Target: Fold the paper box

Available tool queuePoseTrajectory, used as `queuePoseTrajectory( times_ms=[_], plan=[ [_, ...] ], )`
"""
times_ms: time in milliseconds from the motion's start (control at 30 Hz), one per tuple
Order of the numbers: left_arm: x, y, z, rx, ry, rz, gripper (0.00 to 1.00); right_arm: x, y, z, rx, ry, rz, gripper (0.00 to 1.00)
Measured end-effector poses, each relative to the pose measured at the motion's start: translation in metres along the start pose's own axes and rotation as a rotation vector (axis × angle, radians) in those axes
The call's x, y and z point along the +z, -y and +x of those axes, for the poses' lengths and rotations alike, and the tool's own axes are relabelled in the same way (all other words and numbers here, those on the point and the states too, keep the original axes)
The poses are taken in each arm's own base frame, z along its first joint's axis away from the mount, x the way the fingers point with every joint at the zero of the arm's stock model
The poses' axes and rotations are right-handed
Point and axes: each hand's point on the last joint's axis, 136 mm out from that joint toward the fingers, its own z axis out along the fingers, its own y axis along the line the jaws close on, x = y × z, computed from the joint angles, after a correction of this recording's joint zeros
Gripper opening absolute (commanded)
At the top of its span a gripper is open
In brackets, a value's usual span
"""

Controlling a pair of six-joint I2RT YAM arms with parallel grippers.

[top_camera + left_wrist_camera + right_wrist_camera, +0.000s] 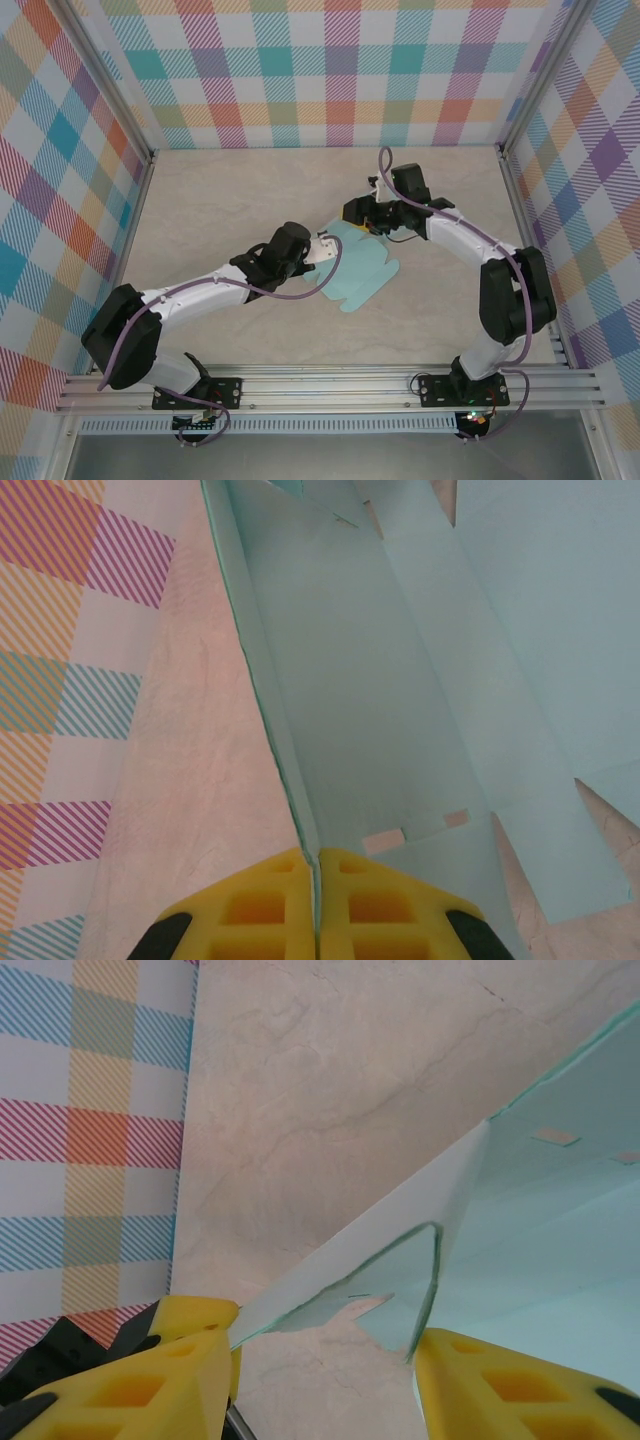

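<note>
I should pull the box's side panel (283,745) back with my left gripper to turn the slanted box straighter, as its corner flap (400,1278) curls between my right gripper's fingers.
The paper box (365,270) is a flat light-teal cut-out lying in the middle of the table. My left gripper (322,248) is at its left edge. In the left wrist view the gripper (318,855) is shut on a raised side panel of the box (380,680), the thin sheet pinched between the yellow pads. My right gripper (362,222) is at the box's far edge. In the right wrist view its jaws (325,1335) stand apart around a lifted, curled corner flap (400,1240), whose edges reach both yellow fingers (190,1360).
The beige table (220,200) is walled in by plaid panels (330,70) at the back and both sides. A metal rail (330,385) runs along the near edge where both arm bases are bolted. Bare tabletop lies left of and behind the box.
</note>
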Motion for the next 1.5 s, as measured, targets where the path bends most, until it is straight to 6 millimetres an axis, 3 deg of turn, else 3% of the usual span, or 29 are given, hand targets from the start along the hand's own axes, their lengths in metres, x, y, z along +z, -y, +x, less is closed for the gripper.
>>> queuePoseTrajectory(
  times_ms=[200, 367, 500, 633, 767, 867, 1067, 1300, 1500],
  plan=[
    [0.001, 0.005, 0.004, 0.011, -0.014, 0.018, 0.00, -0.034, -0.001, 0.013, -0.041, 0.062, 0.086, 0.59],
    [-0.007, 0.019, 0.010, 0.023, -0.025, 0.096, 0.00, -0.080, 0.010, 0.028, -0.061, 0.157, 0.189, 0.61],
    [-0.032, 0.021, 0.007, -0.004, 0.016, 0.153, 0.00, -0.113, 0.026, 0.035, -0.052, 0.234, 0.286, 0.61],
    [-0.074, 0.005, -0.006, -0.054, 0.123, 0.147, 0.00, -0.133, 0.040, 0.042, -0.045, 0.282, 0.352, 0.58],
    [-0.112, -0.010, -0.017, -0.100, 0.253, 0.110, 0.00, -0.126, 0.057, 0.055, -0.022, 0.260, 0.352, 0.56],
    [-0.122, -0.012, -0.019, -0.118, 0.300, 0.098, 0.00, -0.109, 0.073, 0.071, -0.001, 0.227, 0.318, 0.56],
    [-0.105, 0.000, -0.017, -0.121, 0.266, 0.133, 0.00, -0.087, 0.091, 0.096, 0.028, 0.213, 0.232, 0.57],
    [-0.095, 0.006, -0.020, -0.127, 0.261, 0.157, 0.00, -0.081, 0.088, 0.093, -0.055, 0.302, 0.140, 0.67],
    [-0.095, 0.006, -0.020, -0.130, 0.261, 0.157, 0.00, -0.074, 0.097, 0.094, -0.087, 0.349, 0.112, 0.68]
  ],
)
